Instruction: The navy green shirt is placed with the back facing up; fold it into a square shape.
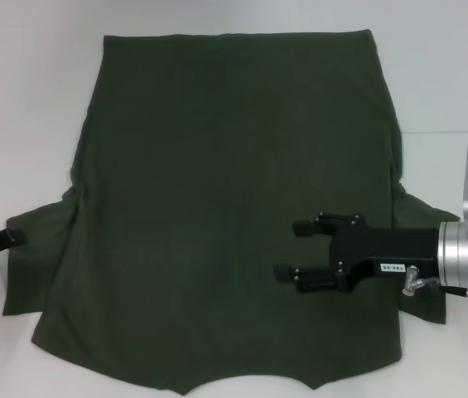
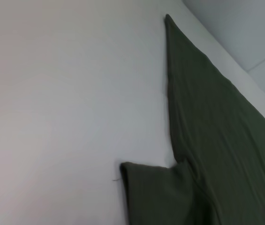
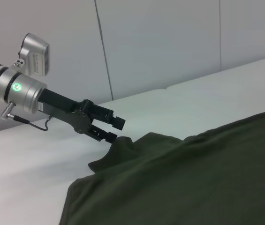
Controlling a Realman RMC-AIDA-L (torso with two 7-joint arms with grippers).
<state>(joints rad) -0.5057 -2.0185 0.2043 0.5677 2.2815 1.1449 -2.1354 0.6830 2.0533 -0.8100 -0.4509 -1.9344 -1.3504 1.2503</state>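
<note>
The open fingers of the robot's left gripper face the sleeve's outer edge (image 1: 7, 270), so they should go on moving toward the shirt's body until they reach the sleeve cloth (image 1: 40, 240) before they close.
The navy green shirt (image 1: 217, 182) lies spread flat on the white table, with its hem at the far side and its neckline at the near edge. My right gripper (image 1: 294, 249) hovers open over the shirt's right part, close to the right sleeve, holding nothing. At the left edge, my left gripper (image 1: 2, 250) is open right next to the tip of the left sleeve (image 1: 35, 249). The right wrist view shows that left gripper (image 3: 116, 130) with its fingers parted at the sleeve's edge. The left wrist view shows only the shirt (image 2: 216, 140) and its sleeve (image 2: 155, 192).
The white table (image 1: 18, 99) shows bare on both sides of the shirt and beyond the hem. A seam in the table (image 1: 457, 133) runs at the right. Grey wall panels (image 3: 160, 42) stand behind the table.
</note>
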